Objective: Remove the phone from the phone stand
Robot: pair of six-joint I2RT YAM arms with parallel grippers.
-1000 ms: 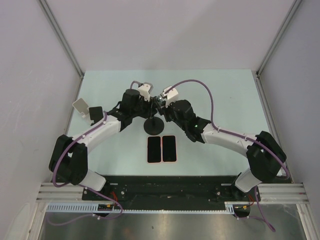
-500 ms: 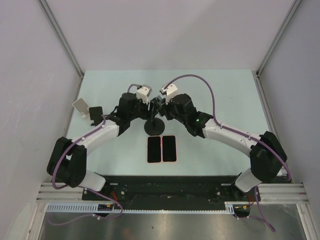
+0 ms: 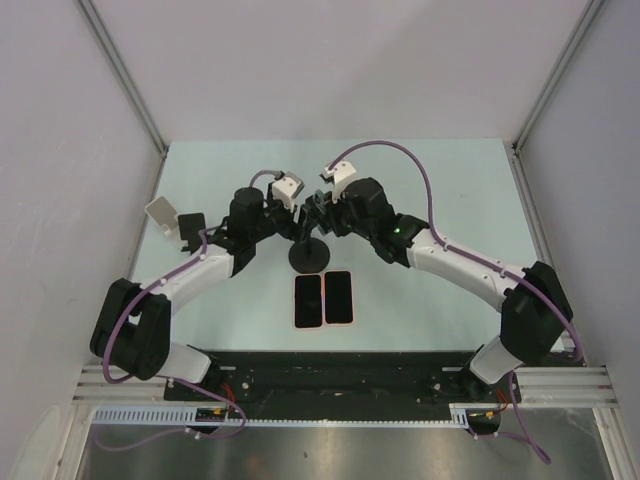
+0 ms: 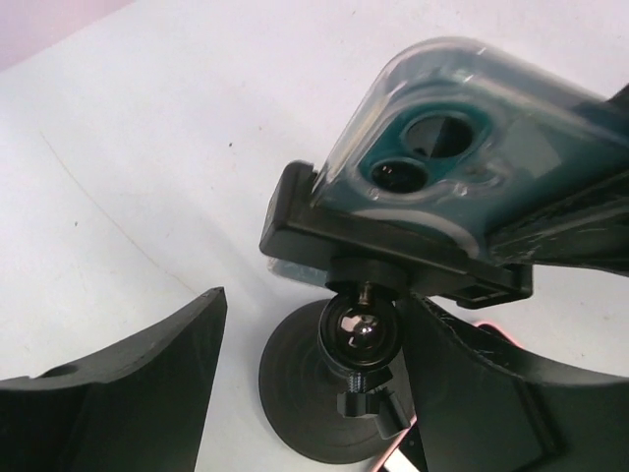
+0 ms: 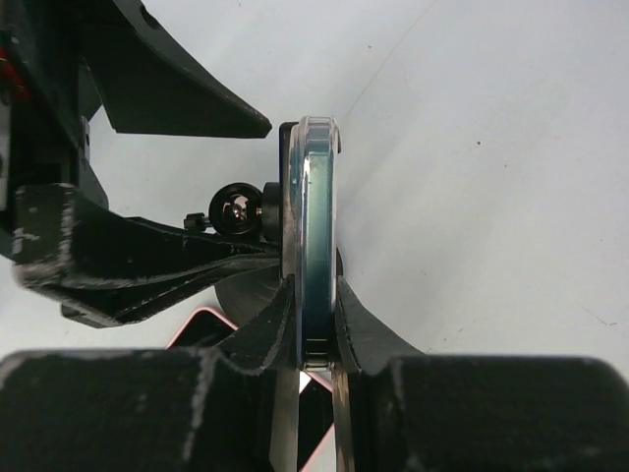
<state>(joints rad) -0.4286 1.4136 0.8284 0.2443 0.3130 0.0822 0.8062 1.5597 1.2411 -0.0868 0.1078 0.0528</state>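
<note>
The stand's ball joint is loose and off-center in the left gripper, so the left gripper needs to center itself and close on the joint before the robot's right gripper pulls the phone.
The phone has a clear case over a teal back and sits in the clamp of the black phone stand. The stand's ball joint rises from a round base. My left gripper is open around the ball joint. Its right finger lies against the joint and its left finger stands apart. My right gripper is shut on the lower edge of the phone, seen edge-on. In the top view both grippers, left and right, meet above the stand.
Two pink-cased phones lie face up side by side just in front of the stand's base. A white holder and a small black part stand at the table's left edge.
Both wrists have shifted a little toward the far side of the table. The stand's base has stayed in place. The right gripper remains on the phone.
</note>
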